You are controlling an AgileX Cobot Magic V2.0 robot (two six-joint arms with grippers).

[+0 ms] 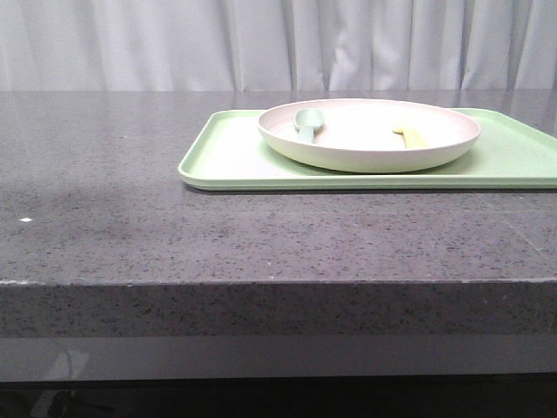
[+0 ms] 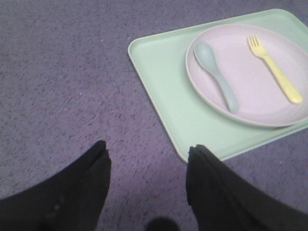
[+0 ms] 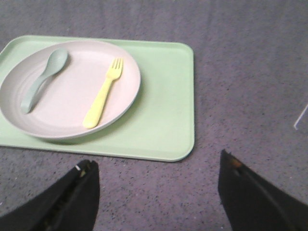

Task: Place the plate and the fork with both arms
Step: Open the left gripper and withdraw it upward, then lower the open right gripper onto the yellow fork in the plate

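The robot's right gripper should shift the yellow fork (image 1: 412,136) over to the tray's empty end (image 1: 515,148), because the fork is inside the plate, past the spoon from the left gripper.
The pale pinkish-cream plate (image 1: 374,148) sits on a light green tray (image 1: 235,161) at the right of the table. It also shows in the left wrist view (image 2: 250,72) and the right wrist view (image 3: 67,96). The yellow fork (image 3: 102,94) lies inside the plate, also seen in the left wrist view (image 2: 275,69) and partly in the front view (image 1: 411,135). My left gripper (image 2: 148,153) is open and empty above bare table beside the tray's corner. My right gripper (image 3: 156,168) is open and empty above bare table just off the tray's edge. Neither gripper shows in the front view.
A pale grey-green spoon (image 2: 217,73) lies in the plate beside the fork, also seen in the right wrist view (image 3: 42,79). The dark speckled table (image 1: 130,218) has its front edge near the camera. A white curtain (image 1: 130,43) hangs behind.
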